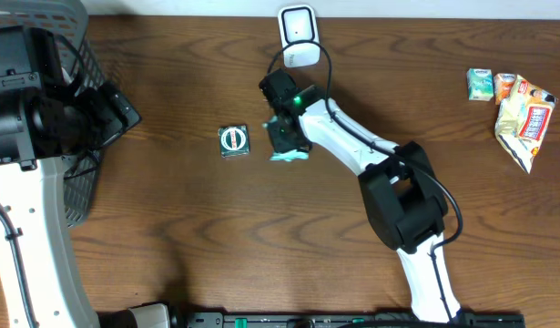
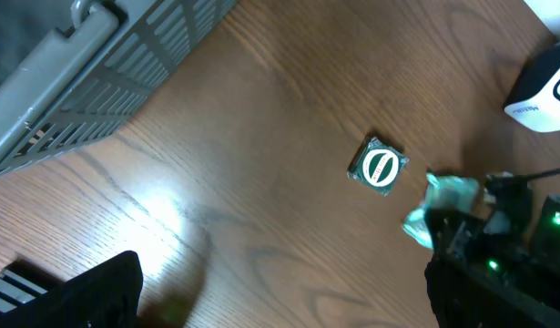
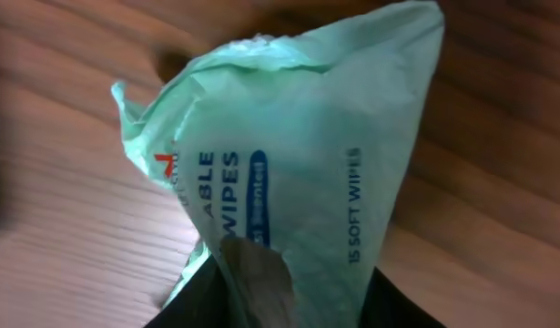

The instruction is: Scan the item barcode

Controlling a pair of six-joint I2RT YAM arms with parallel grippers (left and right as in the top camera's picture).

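Note:
The pack of wipes has its printed front (image 3: 280, 182) up and its barcode hidden, so next my right gripper regrasps its lower end (image 3: 284, 282) at a slant and tips it over.
The item in hand is a mint-green pack of soft wipes (image 3: 298, 155), which fills the right wrist view just above the wood. My right gripper (image 3: 289, 292) is shut on its lower end, a dark finger on each side pinching the film narrow. From overhead the pack (image 1: 287, 155) peeks out under the right gripper (image 1: 286, 137), a short way below the white scanner (image 1: 298, 36) at the table's far edge. No barcode shows on the pack. My left gripper (image 2: 280, 301) hangs open over bare wood at the left, holding nothing. It also sees the pack (image 2: 439, 205).
A small green square packet with a white oval logo (image 1: 233, 140) lies just left of the wipes. A grey mesh basket (image 1: 70, 55) stands at the far left. Snack packs (image 1: 525, 114) and a small box (image 1: 480, 84) lie at the far right.

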